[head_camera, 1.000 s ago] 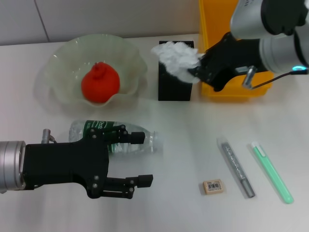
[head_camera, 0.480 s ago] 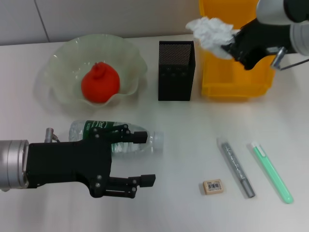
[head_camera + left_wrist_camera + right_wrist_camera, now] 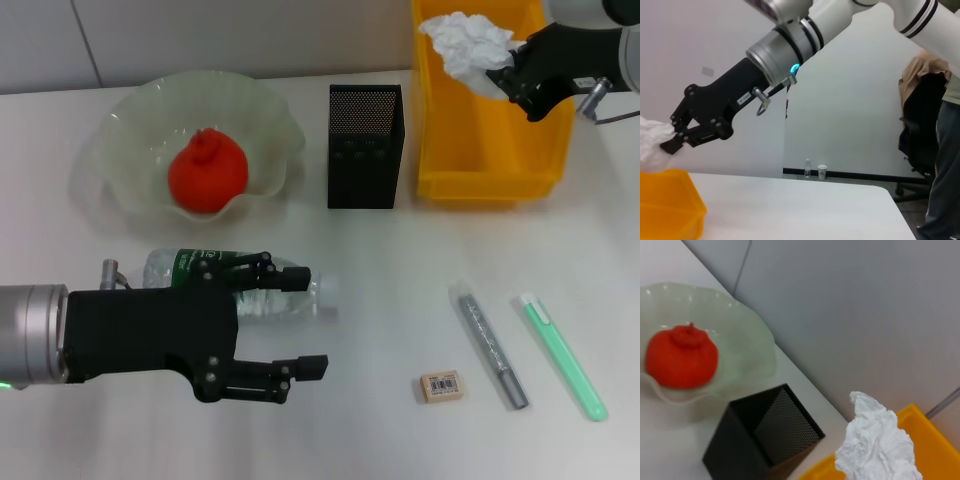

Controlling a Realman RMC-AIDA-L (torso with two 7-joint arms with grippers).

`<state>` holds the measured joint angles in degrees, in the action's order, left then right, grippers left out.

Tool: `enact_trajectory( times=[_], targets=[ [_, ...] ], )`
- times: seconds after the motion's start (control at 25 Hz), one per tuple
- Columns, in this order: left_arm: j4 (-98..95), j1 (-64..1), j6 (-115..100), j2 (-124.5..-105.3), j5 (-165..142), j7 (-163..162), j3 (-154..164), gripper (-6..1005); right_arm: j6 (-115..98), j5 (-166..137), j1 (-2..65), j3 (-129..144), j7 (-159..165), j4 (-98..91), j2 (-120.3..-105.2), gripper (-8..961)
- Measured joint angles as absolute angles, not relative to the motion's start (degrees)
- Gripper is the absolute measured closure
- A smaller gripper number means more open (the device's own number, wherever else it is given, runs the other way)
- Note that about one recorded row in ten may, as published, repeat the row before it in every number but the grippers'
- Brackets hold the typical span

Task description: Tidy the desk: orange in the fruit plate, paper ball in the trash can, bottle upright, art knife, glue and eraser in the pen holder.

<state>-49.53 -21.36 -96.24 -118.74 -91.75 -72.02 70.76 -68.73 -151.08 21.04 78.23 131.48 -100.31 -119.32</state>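
Note:
The paper ball (image 3: 468, 52) is hanging higher than the rim of the trash can. My right gripper should go on moving it inward until it is above the open middle (image 3: 492, 118) before letting it go.
My right gripper (image 3: 507, 73) is shut on the white paper ball (image 3: 466, 45) and holds it above the yellow trash can (image 3: 478, 178). The ball also shows in the right wrist view (image 3: 878, 444) and the left wrist view (image 3: 651, 145). The orange (image 3: 207, 173) lies in the pale green fruit plate (image 3: 130, 120). The bottle (image 3: 250, 285) lies on its side in front of the plate. My left gripper (image 3: 300, 325) is open just in front of the bottle, one finger over it. The black mesh pen holder (image 3: 365, 145) stands left of the trash can. The eraser (image 3: 441, 386) lies at front right.
A grey pen-shaped tool (image 3: 490, 344) and a green one (image 3: 563, 354) lie side by side right of the eraser. The tabletop runs on below my left arm.
My right gripper has carried the paper ball from beside the pen holder to the right, over the trash can. My left gripper has shifted slightly right and closer to the bottle.

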Motion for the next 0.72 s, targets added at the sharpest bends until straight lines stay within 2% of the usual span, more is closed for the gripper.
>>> enact_trajectory(
  times=[0.72],
  targets=[
    [-48.24, -22.15, -96.06, -118.74, -91.65, -71.36, 71.01, 204, -54.54, -153.36, 26.36, 73.88, 129.2, -80.56, -119.09, 878]
  ],
)
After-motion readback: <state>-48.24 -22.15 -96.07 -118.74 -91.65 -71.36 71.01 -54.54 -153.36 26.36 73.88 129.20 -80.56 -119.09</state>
